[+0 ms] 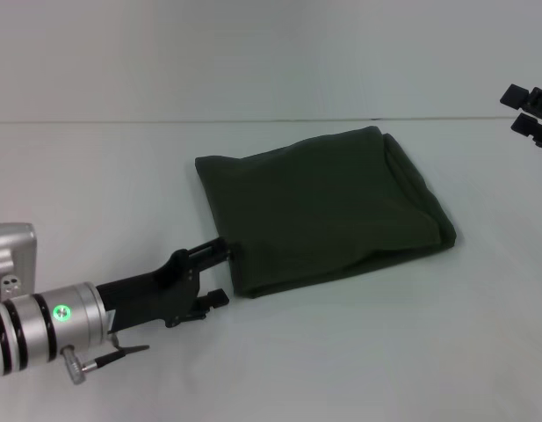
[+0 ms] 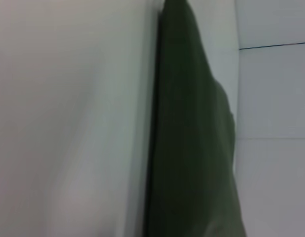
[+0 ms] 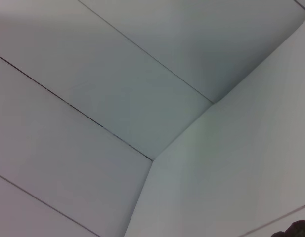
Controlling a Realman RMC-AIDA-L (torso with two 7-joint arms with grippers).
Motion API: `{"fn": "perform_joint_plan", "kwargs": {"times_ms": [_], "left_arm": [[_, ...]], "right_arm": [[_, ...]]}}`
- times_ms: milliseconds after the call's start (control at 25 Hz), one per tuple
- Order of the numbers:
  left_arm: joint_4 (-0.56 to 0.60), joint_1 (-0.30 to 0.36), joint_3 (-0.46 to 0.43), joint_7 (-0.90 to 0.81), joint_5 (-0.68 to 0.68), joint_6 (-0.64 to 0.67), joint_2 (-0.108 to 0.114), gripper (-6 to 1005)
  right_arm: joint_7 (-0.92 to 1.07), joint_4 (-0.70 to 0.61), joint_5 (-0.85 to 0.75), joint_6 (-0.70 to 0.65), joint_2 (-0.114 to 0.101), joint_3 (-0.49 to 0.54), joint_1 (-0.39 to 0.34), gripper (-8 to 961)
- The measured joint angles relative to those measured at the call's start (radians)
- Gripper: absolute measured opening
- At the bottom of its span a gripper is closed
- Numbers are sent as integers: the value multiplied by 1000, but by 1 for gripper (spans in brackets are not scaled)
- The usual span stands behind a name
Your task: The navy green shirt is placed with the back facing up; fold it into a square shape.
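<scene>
The folded navy green shirt [image 1: 319, 207] is crooked and close to the wall, so next I pinch its near corner [image 1: 242, 286] with my left gripper and pull the shirt nearer and straight.
The navy green shirt [image 1: 319, 207] lies folded into a rough square on the white table [image 1: 385, 352], plain side up, with no letters showing. My left gripper [image 1: 221, 272] is open at the shirt's near left corner. Its upper finger touches the shirt's left edge and its lower finger lies on the table just short of the corner. The left wrist view shows the shirt [image 2: 192, 148] as a flat dark slab seen edge-on. My right gripper [image 1: 522, 108] is open, raised at the far right, away from the shirt.
The table meets a white wall [image 1: 253, 53] behind the shirt. The right wrist view shows the panelled wall [image 3: 117, 74], the table surface [image 3: 231, 163] and a small dark object in the bottom right corner.
</scene>
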Motion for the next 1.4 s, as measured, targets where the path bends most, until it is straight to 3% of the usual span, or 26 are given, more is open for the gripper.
{"fn": "perform_joint_plan", "kwargs": {"times_ms": [760, 1000, 1120, 1320, 1400], "left_arm": [[-97, -77, 71, 36, -5, -143, 0, 938], [-93, -77, 87, 43, 0, -147, 0, 762], [-92, -74, 91, 62, 0, -146, 0, 523], [-90, -71, 90, 90, -6, -141, 0, 310], [-89, -72, 92, 94, -7, -139, 0, 268]], "right_arm": [[3, 16, 1, -4, 1, 11, 1, 821], [4, 22, 2, -11, 1, 22, -5, 821], [7, 23, 2, -11, 1, 22, -7, 821], [9, 38, 2, -12, -1, 22, -8, 821], [9, 43, 2, -12, -1, 24, -8, 821]]}}
